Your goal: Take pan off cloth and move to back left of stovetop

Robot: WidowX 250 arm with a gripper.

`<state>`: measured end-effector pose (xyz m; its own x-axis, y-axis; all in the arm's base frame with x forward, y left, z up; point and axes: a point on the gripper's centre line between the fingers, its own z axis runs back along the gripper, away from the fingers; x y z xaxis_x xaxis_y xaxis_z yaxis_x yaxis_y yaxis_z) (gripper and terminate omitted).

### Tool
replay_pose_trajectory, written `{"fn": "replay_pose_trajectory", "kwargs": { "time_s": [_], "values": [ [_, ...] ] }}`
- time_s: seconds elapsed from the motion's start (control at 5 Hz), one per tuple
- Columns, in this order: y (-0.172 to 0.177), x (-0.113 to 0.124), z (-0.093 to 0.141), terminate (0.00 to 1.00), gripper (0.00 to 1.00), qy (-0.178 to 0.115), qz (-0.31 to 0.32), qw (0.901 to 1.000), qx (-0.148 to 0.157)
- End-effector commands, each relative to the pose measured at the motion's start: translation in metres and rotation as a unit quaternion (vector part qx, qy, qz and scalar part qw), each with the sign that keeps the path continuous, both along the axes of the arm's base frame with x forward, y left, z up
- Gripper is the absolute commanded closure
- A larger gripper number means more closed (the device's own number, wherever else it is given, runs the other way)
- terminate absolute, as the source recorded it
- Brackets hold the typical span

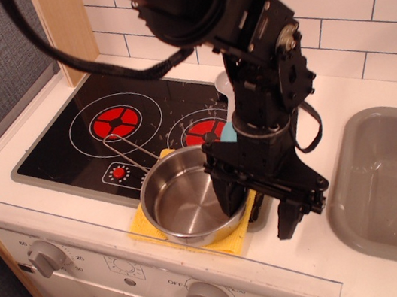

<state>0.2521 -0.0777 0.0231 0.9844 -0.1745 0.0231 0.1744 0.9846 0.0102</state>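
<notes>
The pan just rests [190,237] on the flat yellow cloth. The cloth [146,227] will stay spread out in place when I lift the pan.
The shiny steel pan [184,197] sits on the yellow cloth [144,226] at the front right corner of the black stovetop [61,145]. Its wire loop handle [126,147] points back left, over the red dial mark. My gripper [258,207] is open and low at the pan's right side. One finger [229,193] is inside the pan and the other [286,217] is outside, so the jaws straddle the right rim. I cannot tell whether they touch it. The arm hides the cloth's right part.
The left burner [115,121] lies at the back left, the right burner [202,131] just behind the pan. A grey ladle [227,81] with a blue handle lies behind the arm. A grey sink [388,185] is to the right. The tiled wall stands behind and a wooden post [66,29] at the back left.
</notes>
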Motion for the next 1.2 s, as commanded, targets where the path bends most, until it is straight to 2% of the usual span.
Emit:
{"fn": "replay_pose_trajectory", "kwargs": {
  "time_s": [0.0, 0.4, 0.6, 0.8, 1.0],
  "values": [
    [0.005, 0.003, 0.007, 0.00, 1.00, -0.014, 0.006, 0.9999, -0.009],
    [0.006, 0.002, 0.008, 0.00, 1.00, -0.013, 0.002, 0.9998, -0.017],
    [0.014, 0.010, 0.040, 0.00, 1.00, -0.042, 0.022, 0.9985, -0.028],
    [0.036, 0.035, 0.079, 0.00, 1.00, -0.084, 0.051, 0.9949, -0.022],
    [0.064, 0.063, 0.087, 0.00, 1.00, -0.090, 0.094, 0.9914, -0.017]
  ]
}}
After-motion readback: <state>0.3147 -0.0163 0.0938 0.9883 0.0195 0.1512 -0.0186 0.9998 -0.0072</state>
